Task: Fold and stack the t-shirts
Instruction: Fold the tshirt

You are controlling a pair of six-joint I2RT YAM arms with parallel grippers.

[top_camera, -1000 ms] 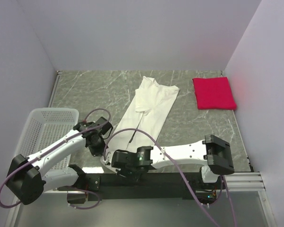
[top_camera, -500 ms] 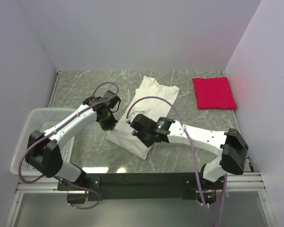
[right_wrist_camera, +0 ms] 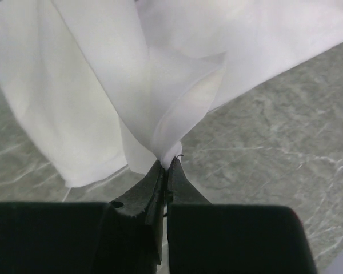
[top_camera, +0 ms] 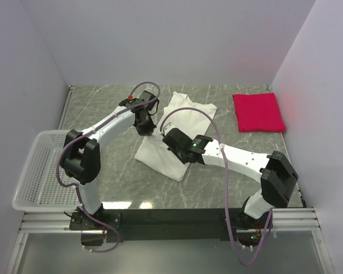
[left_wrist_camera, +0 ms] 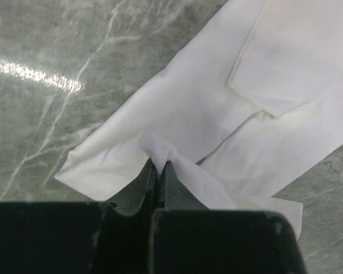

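My left gripper keeps moving toward the t-shirt's far end [top_camera: 188, 108] until the doubled-back half [top_camera: 162, 156] lies flat, because both grippers hold that half spread across the white t-shirt.
A white t-shirt [top_camera: 162, 158] lies in the middle of the marble table, its lower half doubled back over itself. My left gripper [top_camera: 144, 129] is shut on a pinch of its cloth at the left edge; the left wrist view shows the white t-shirt [left_wrist_camera: 206, 114] bunched between the jaws of the left gripper [left_wrist_camera: 159, 164]. My right gripper [top_camera: 169, 138] is shut on another corner, and the white t-shirt [right_wrist_camera: 103, 85] hangs up from the right gripper [right_wrist_camera: 167, 162] above the table. A red t-shirt [top_camera: 258, 112], folded square, lies at the far right.
A white mesh basket [top_camera: 41, 171] stands at the left near edge. White walls close in the table on the left, back and right. Purple cables loop over both arms.
Both arms have swung from the near edge toward the far side, each carrying a corner of the white t-shirt's hem, so the shirt now lies shorter and doubled over.
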